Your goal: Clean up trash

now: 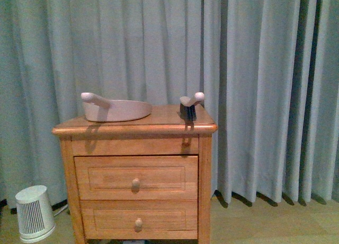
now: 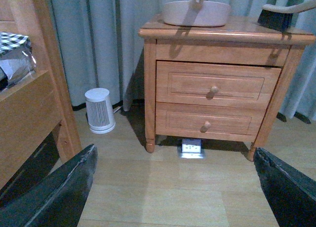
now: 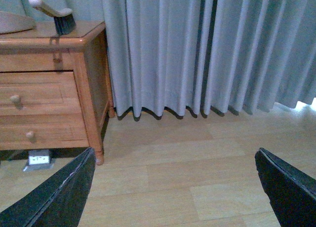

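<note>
The pink dustpan (image 1: 119,111) has a high curved side at its handle end (image 1: 96,112), so I expect it to hold scooped trash in when the robot carries it.
No crumpled white wad of trash shows in any view. A pink dustpan (image 1: 114,109) and a small hand brush (image 1: 189,107) with a pale handle and dark bristles sit on top of a wooden nightstand (image 1: 135,128). The dustpan (image 2: 196,13) and brush (image 2: 279,16) also show in the left wrist view, and the brush (image 3: 57,15) in the right wrist view. My left gripper (image 2: 173,187) is open and empty, low over the wood floor in front of the nightstand. My right gripper (image 3: 175,187) is open and empty over the floor to the nightstand's right.
Grey-blue curtains (image 1: 254,69) hang behind the nightstand. A small white fan heater (image 1: 34,212) stands on the floor at its left. A floor outlet (image 2: 191,148) lies under it. A wooden bed frame (image 2: 29,103) with bedding stands at one side of the left wrist view.
</note>
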You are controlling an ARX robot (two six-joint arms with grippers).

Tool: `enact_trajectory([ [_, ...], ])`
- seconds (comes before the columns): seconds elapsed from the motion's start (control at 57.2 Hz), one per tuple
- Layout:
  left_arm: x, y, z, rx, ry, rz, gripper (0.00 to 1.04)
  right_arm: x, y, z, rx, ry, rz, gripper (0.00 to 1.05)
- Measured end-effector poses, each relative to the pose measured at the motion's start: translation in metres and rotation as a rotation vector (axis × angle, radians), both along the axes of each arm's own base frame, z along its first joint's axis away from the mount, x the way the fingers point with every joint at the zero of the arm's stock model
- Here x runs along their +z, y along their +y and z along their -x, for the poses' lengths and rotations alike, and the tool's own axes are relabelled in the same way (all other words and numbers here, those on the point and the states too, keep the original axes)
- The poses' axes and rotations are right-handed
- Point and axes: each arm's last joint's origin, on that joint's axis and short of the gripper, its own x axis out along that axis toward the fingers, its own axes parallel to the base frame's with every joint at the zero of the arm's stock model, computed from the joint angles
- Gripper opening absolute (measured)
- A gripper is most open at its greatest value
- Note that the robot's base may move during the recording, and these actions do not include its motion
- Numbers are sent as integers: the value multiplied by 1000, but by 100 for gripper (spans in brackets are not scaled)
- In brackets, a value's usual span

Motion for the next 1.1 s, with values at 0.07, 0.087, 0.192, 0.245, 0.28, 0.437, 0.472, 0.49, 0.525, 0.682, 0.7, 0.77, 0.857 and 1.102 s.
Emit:
enact_trajectory([
  [0.07, 0, 0, 0, 0, 0, 0, 97, 0, 0, 0, 0, 0, 0, 97],
  [0.087, 0, 0, 0, 0, 0, 0, 97, 0, 0, 0, 0, 0, 0, 97],
  [0.192, 0, 0, 0, 0, 0, 0, 97, 0, 0, 0, 0, 0, 0, 97],
  [0.245, 0, 0, 0, 0, 0, 0, 97, 0, 0, 0, 0, 0, 0, 97],
  [0.28, 0, 0, 0, 0, 0, 0, 97, 0, 0, 0, 0, 0, 0, 97],
  [0.437, 0, 0, 0, 0, 0, 0, 97, 0, 0, 0, 0, 0, 0, 97],
  [0.472, 0, 0, 0, 0, 0, 0, 97, 0, 0, 0, 0, 0, 0, 97],
  [0.49, 0, 0, 0, 0, 0, 0, 97, 0, 0, 0, 0, 0, 0, 97],
  [0.525, 0, 0, 0, 0, 0, 0, 97, 0, 0, 0, 0, 0, 0, 97],
  [0.682, 0, 0, 0, 1, 0, 0, 97, 0, 0, 0, 1, 0, 0, 97],
  [0.7, 0, 0, 0, 1, 0, 0, 97, 0, 0, 0, 0, 0, 0, 97],
  [0.77, 0, 0, 0, 0, 0, 0, 97, 0, 0, 0, 0, 0, 0, 97],
  [0.857, 0, 0, 0, 1, 0, 0, 97, 0, 0, 0, 0, 0, 0, 97],
  [1.102, 0, 0, 0, 1, 0, 0, 97, 0, 0, 0, 1, 0, 0, 97],
])
